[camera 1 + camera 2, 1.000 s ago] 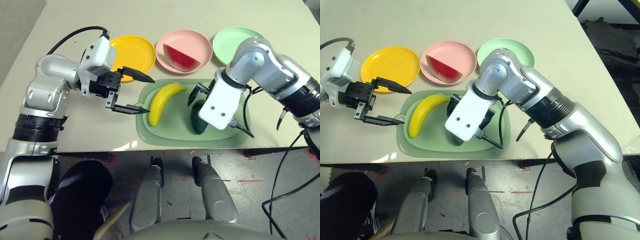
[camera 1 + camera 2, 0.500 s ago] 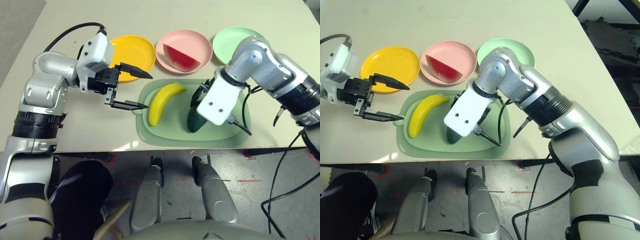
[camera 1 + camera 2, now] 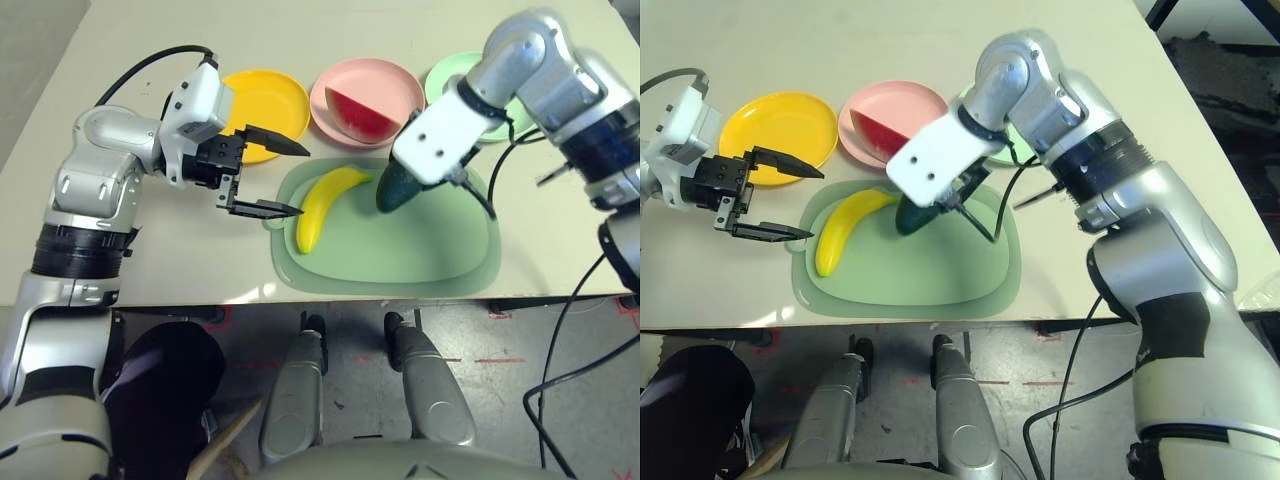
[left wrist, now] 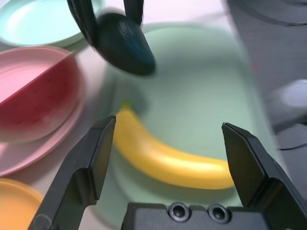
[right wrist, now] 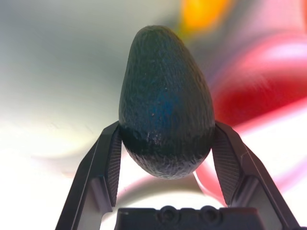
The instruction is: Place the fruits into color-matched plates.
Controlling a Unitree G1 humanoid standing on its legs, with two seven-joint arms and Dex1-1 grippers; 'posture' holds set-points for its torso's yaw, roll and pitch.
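My right gripper has the avocado clear of the mat and the mint plate (image 3: pixel 447 73) is empty, so I should keep moving toward that plate and let go over its middle.
My right gripper (image 5: pixel 165 127) is shut on the dark green avocado (image 5: pixel 165 86), holding it tilted above the far edge of the green mat (image 3: pixel 400 250), near the pink plate (image 3: pixel 388 80). The red watermelon wedge (image 3: pixel 362 113) lies in that pink plate. On the left half of the mat lies the yellow banana (image 3: pixel 322 206). My left gripper (image 3: pixel 300 181) stands open just left of the banana, its fingers higher than it, touching nothing. Behind it sits the yellow plate (image 3: pixel 262 100). My right arm partly covers the mint plate (image 3: pixel 446 78).
The three plates stand in a row along the far side of the mat. The near and right parts of the mat are bare. The table's front edge (image 3: pixel 380 298) runs just below the mat. A black cable (image 3: pixel 560 320) hangs at the right.
My right gripper has lifted the avocado off the mat and carried it toward the far side, close to the plates. The left gripper has barely shifted.
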